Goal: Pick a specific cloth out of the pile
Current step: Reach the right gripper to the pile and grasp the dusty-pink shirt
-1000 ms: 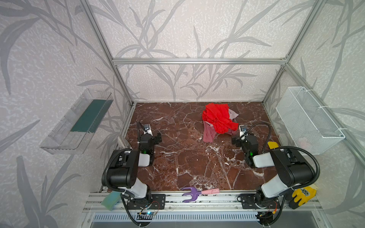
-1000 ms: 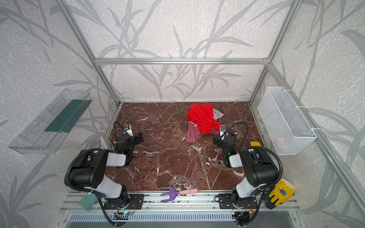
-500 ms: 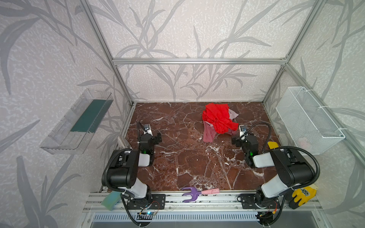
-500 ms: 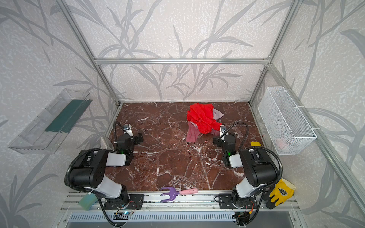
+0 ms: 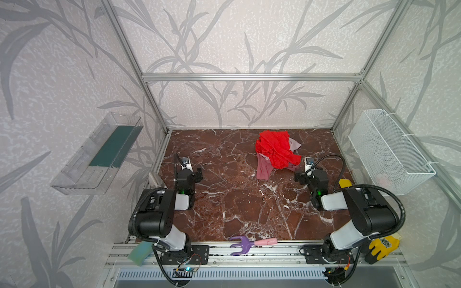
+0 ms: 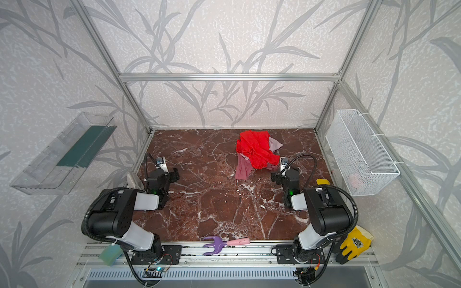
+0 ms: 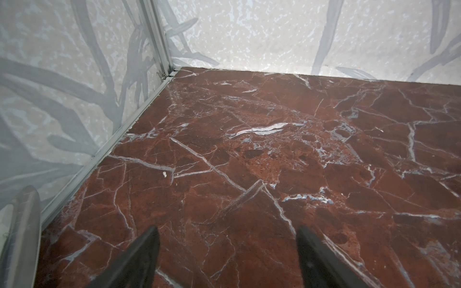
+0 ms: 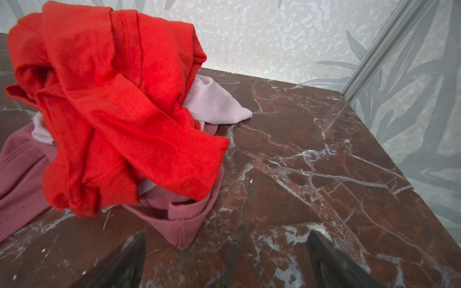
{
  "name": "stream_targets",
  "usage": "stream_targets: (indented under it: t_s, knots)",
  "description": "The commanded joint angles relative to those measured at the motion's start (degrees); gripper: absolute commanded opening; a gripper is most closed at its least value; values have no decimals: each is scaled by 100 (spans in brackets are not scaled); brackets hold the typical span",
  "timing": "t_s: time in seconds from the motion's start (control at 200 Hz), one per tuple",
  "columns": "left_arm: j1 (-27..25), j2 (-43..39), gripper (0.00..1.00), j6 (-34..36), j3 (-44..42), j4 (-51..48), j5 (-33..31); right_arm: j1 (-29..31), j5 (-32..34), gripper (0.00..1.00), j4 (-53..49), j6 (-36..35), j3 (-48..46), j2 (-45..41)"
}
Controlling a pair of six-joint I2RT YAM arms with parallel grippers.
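Next, my right gripper lifts the pink cloth by its loose end (image 5: 263,173), because the red cloth (image 5: 276,149) lies on top of the pink cloth, far from my left gripper.
The pile (image 5: 274,152) (image 6: 257,152) lies at the back of the red marble floor, right of centre. A bright red cloth (image 8: 112,112) is bunched on top, a pale lilac cloth (image 8: 214,104) pokes out behind it, and a dusty pink ribbed cloth (image 8: 179,224) spreads beneath. My right gripper (image 5: 309,173) (image 8: 226,233) hovers low just in front of the pile, open, with the pink cloth's corner a little ahead of its fingertips and untouched. My left gripper (image 5: 193,172) (image 7: 226,229) is far to the left over bare marble, open and empty.
A white wire basket (image 5: 389,152) hangs on the right wall and a clear shelf (image 5: 99,154) on the left wall. On the front rail lie a purple hand rake (image 5: 245,244), a green sponge (image 5: 139,251) and a yellow glove (image 5: 381,246).
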Motion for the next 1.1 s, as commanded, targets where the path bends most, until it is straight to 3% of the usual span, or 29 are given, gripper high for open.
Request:
stream_targets:
  t_s: [0.0, 0.095, 0.205, 0.29, 0.465, 0.605, 0.81, 1.095]
  knots:
    - [-131, -633, 73, 31, 72, -388, -711, 279, 430, 99, -459, -142, 143, -646]
    - [-227, -1671, 70, 43, 349, -1641, -561, 711, 1072, 95, -2174, -243, 742, -1422]
    - [-345, -2319, 64, -715, 842, -2702, -446, 1016, 806, 82, -3989, 157, 1543, -1819]
    - [-496, -2394, 63, -1043, 1203, -3306, -424, 1460, 1017, 77, -4636, 404, 1898, -1852]
    - [-791, -2222, 62, -1435, 1978, -4591, -307, 2261, 1005, 69, -5446, 964, 2480, -1548]
    - [-892, -2059, 62, -1727, 2194, -4888, 102, 2571, 703, 66, -5524, 1521, 2738, -1046]
    - [-946, -1907, 62, -1872, 2248, -4923, 385, 2814, 499, 75, -5713, 1824, 3378, 35]
    - [-955, -1803, 62, -1833, 2385, -5024, 479, 2954, 373, 77, -5865, 2116, 4281, 1493]
